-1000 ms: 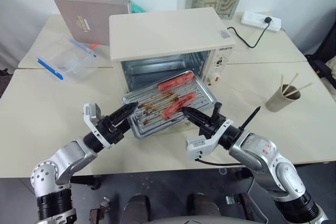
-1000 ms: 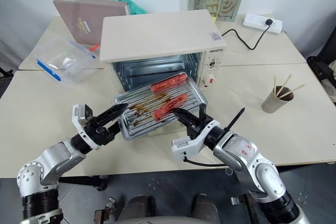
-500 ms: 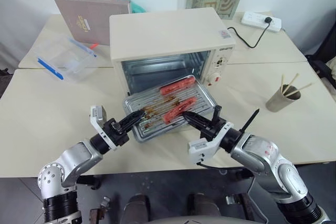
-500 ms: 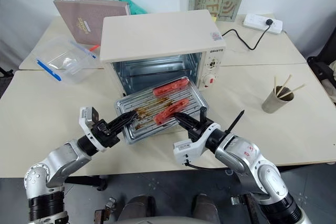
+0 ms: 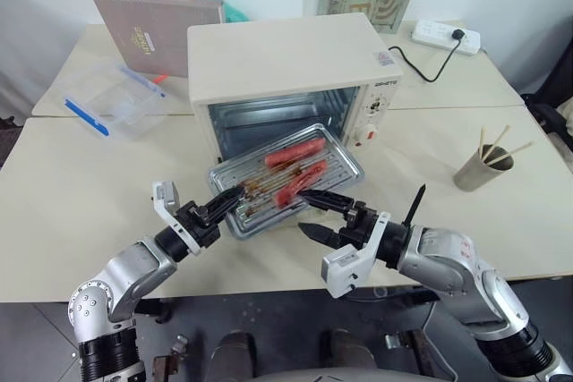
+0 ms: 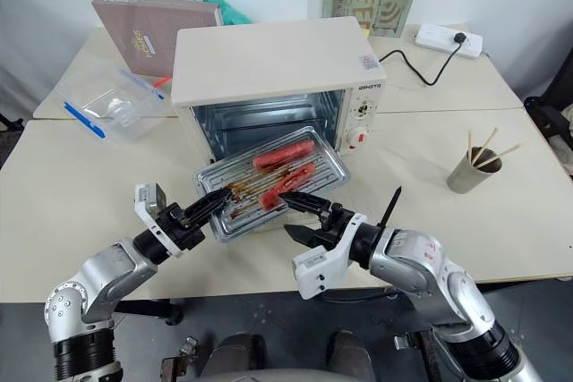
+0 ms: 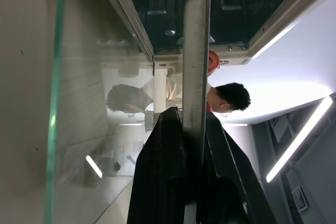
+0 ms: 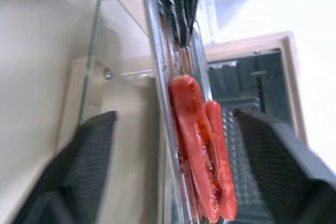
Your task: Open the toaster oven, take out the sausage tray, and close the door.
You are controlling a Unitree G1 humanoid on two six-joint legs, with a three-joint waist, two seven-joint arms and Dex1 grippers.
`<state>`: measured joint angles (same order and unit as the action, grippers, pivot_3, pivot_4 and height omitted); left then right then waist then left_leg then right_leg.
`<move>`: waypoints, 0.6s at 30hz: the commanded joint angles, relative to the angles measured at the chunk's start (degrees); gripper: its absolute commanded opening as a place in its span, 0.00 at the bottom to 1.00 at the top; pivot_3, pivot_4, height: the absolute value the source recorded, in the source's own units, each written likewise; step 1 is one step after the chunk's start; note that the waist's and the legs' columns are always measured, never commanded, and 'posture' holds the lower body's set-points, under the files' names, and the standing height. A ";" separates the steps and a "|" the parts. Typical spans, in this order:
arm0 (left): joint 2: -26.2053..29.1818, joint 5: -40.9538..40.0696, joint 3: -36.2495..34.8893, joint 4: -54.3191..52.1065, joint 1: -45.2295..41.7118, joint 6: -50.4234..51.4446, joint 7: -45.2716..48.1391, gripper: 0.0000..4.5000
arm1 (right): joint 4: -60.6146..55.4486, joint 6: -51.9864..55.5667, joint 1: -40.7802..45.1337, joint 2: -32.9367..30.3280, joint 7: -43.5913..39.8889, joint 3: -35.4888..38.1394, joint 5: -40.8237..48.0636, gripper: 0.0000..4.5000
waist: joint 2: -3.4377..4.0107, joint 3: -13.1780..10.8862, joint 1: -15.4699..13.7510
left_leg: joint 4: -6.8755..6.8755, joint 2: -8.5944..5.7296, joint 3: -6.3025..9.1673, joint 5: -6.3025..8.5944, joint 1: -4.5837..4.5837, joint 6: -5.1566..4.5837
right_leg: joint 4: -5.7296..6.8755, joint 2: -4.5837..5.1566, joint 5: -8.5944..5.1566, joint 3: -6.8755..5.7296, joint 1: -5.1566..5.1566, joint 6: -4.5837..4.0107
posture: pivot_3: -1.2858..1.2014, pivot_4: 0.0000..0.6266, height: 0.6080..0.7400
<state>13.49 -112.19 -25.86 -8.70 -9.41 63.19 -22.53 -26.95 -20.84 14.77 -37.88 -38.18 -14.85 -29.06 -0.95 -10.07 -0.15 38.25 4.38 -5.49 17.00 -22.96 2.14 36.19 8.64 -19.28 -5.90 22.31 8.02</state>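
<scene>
My gripper will make the red sausages (image 5: 300, 183) shift across the silver sausage tray when it carries the tray, because they lie loose and crooked over the shallow ribs (image 5: 337, 165).
The cream toaster oven (image 5: 286, 60) stands open at mid-table, showing its shiny inside. The silver sausage tray (image 5: 260, 199), with two red sausages (image 5: 300, 181) on it, hangs out in front of the opening. My left gripper (image 5: 233, 196) is shut on the tray's left rim (image 7: 195, 66). My right gripper (image 5: 303, 210) is open at the tray's near right corner, with the tray's edge (image 8: 157, 77) between its spread fingers. The door's glass (image 8: 94, 51) lies folded down under the tray.
A clear plastic box with a blue edge (image 5: 112, 100) and a brown flat box (image 5: 152, 29) sit at the back left. A cup of chopsticks (image 5: 479, 167) stands on the right. A power strip (image 5: 445, 36) lies at the back right.
My left gripper closed on the tray's left rim. My right gripper, shut on the tray's near right edge before, has now opened. The tray sits almost where it was.
</scene>
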 commanded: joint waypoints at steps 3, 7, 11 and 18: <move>1.01 -0.81 -0.76 0.06 -0.25 2.60 1.45 0.00 | -1.68 1.11 -1.73 -3.84 -7.43 1.24 14.80 0.99 | 0.00 0.00 -0.05 | -0.04 0.00 0.01 0.00 0.00 -0.01 | -0.07 0.00 0.00 -0.02 -0.02 0.00 | 0.52 0.24 1.00; 5.94 -0.81 -1.98 2.02 1.53 6.43 7.33 0.00 | -2.61 12.51 -7.03 -8.74 -16.60 5.81 34.46 0.99 | 0.00 0.00 -0.35 | -0.07 0.00 0.04 0.03 0.03 -0.04 | -0.15 -0.02 0.00 -0.05 -0.09 0.00 | 0.52 0.24 1.00; 10.82 -0.81 -3.65 2.87 4.05 8.02 11.94 0.00 | 0.38 19.63 -8.65 -11.40 -19.93 10.08 42.45 0.99 | 0.00 0.00 -0.29 | -0.05 0.02 0.03 0.04 0.12 -0.07 | -0.15 -0.03 0.02 -0.03 -0.15 -0.03 | 0.52 0.24 1.00; 20.10 -0.81 -8.30 3.34 11.91 9.73 21.33 0.00 | 10.11 19.25 -6.61 -13.36 -25.10 12.88 44.24 0.99 | 0.04 -0.02 -0.12 | -0.24 0.03 -0.03 0.11 0.59 -0.08 | -0.40 -0.04 -0.01 -0.02 -0.61 -0.07 | 0.52 0.24 1.00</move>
<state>32.04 -112.11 -32.07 -5.38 1.31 72.41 -4.53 -17.43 -0.77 6.74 -51.13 -62.49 -3.66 14.05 -0.91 -10.10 -0.27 38.02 4.42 -5.52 17.12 -22.35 2.06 35.75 8.61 -19.29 -5.92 21.69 7.94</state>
